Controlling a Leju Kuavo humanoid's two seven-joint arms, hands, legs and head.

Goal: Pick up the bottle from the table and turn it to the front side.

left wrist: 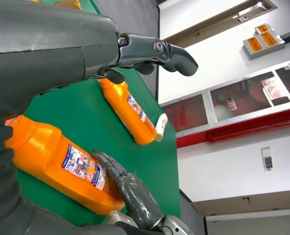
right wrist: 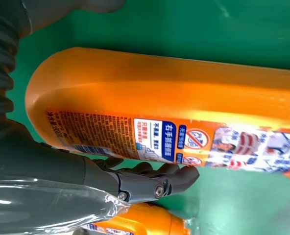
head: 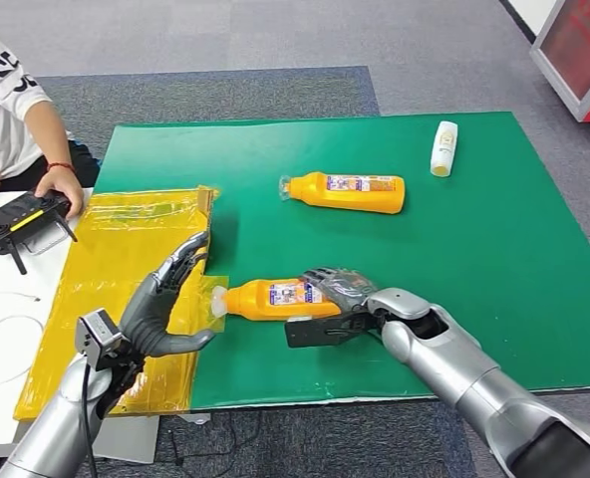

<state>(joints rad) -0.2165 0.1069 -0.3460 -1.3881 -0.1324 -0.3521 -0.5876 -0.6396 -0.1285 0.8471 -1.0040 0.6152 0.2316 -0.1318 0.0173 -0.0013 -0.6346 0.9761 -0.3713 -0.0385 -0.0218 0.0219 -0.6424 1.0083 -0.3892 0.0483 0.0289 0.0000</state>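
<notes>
Small print crowds the upturned label (head: 292, 293), so I should expect to find a big front logo hidden underneath when I turn the near bottle (head: 258, 299).
Two orange bottles lie on their sides on the green mat (head: 464, 259). The near bottle (head: 277, 298) (left wrist: 62, 166) (right wrist: 173, 93) has its label up and its pale cap pointing left. My right hand (head: 341, 291) lies over its base end. The fingers (right wrist: 151, 178) (left wrist: 136, 193) rest along the label edge, while the thumb stands apart on the other side with green mat showing between. The bottle rests on the mat. My left hand (head: 167, 299) (left wrist: 62, 49) hovers open just left of the cap, holding nothing. The far bottle (head: 348, 191) (left wrist: 130, 112) lies further back.
A small white bottle (head: 443, 147) lies at the mat's far right. A yellow plastic sheet (head: 112, 259) covers the table's left side under my left hand. A person sits at the far left, one hand (head: 60, 184) on a black device (head: 21, 219).
</notes>
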